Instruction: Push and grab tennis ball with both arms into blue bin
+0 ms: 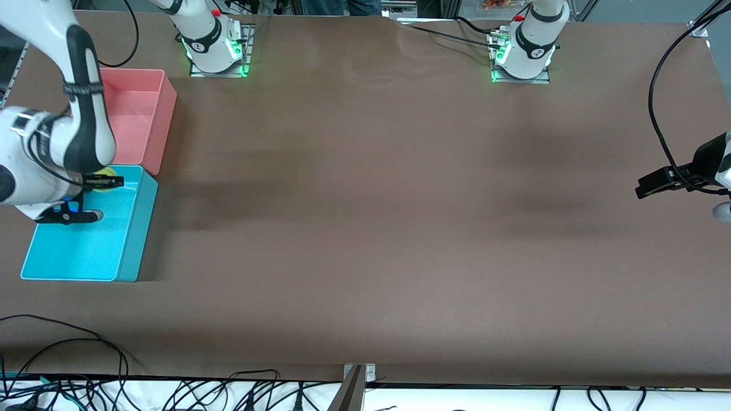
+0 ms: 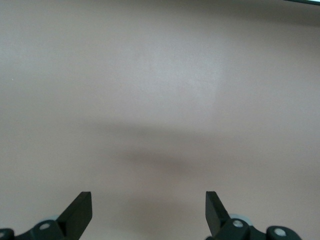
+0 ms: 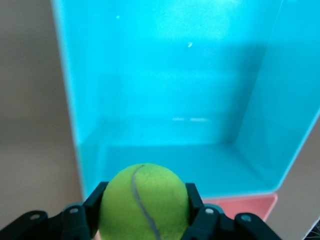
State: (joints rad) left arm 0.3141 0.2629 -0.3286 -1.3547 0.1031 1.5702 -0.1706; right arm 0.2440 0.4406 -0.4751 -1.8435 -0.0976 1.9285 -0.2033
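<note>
I go on lowering my right gripper until the ball is within the bin's sides (image 1: 117,204), then let go, because it is holding the tennis ball (image 3: 144,202) firmly over the open, empty blue bin.
My right gripper (image 1: 98,197) is over the blue bin (image 1: 128,245) at the right arm's end of the table. It is shut on the tennis ball (image 3: 145,202), a fuzzy yellow-green ball with a grey seam, clamped between both fingers (image 3: 95,205). In the front view only a sliver of the ball (image 1: 104,172) shows under the arm. The right wrist view looks down into the blue bin (image 3: 165,90), which holds nothing. My left gripper (image 1: 657,184) is open and holds nothing, over bare table at the left arm's end; its fingers (image 2: 80,210) stand wide apart.
A pink bin (image 1: 149,123) stands against the blue bin, farther from the front camera; its edge shows in the right wrist view (image 3: 245,205). Cables lie along the table's front edge (image 1: 171,388). A black cable (image 1: 657,114) hangs by the left arm.
</note>
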